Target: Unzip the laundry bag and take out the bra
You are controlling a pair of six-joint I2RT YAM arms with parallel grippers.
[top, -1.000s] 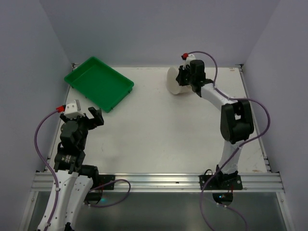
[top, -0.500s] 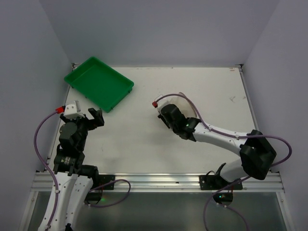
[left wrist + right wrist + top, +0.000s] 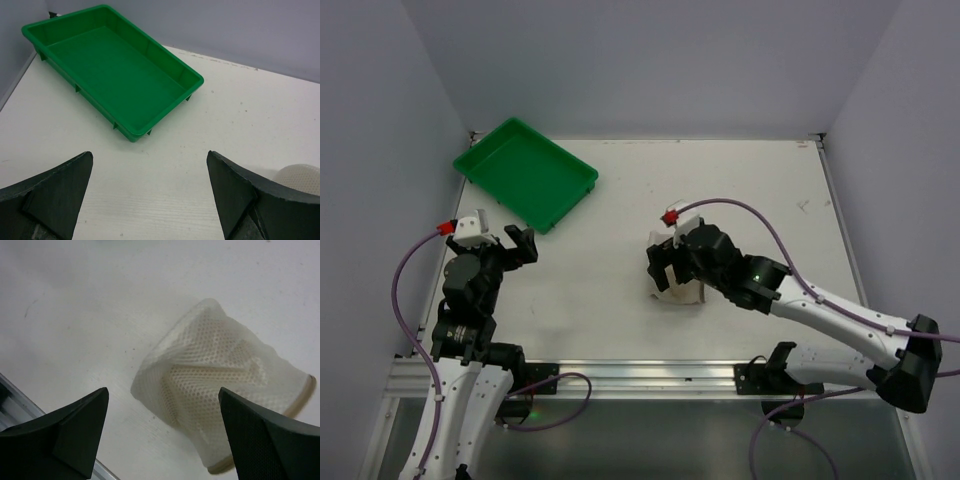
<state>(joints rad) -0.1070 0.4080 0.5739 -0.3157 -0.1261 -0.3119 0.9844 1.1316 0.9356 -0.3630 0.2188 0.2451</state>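
My gripper will lift the laundry bag's tan rim (image 3: 301, 396), and the laundry bag will then fill out into a round drum, because loose mesh folds spread from that rim.
The laundry bag (image 3: 681, 295) is a cream-white mesh pouch lying crumpled on its side on the table, near the front middle. My right gripper (image 3: 672, 272) hovers just above it, open, with nothing between its fingers. In the right wrist view the laundry bag (image 3: 220, 385) lies below the right gripper (image 3: 164, 392), and its tan rim points to the lower right. The bra is hidden. My left gripper (image 3: 515, 243) stands open at the left, apart from the bag. A sliver of the laundry bag (image 3: 300, 177) shows beside the left gripper (image 3: 150, 155) in its wrist view.
A green rectangular tray (image 3: 480, 165) sits at the back left of the table, with nothing showing in it; the left wrist view shows the tray (image 3: 110, 65) ahead of the fingers. A metal rail (image 3: 650, 378) runs along the table's near edge.
My right arm swung from the far back of the table to the front middle with the laundry bag. Its jaws went from shut to open, and the bag now lies free on the table.
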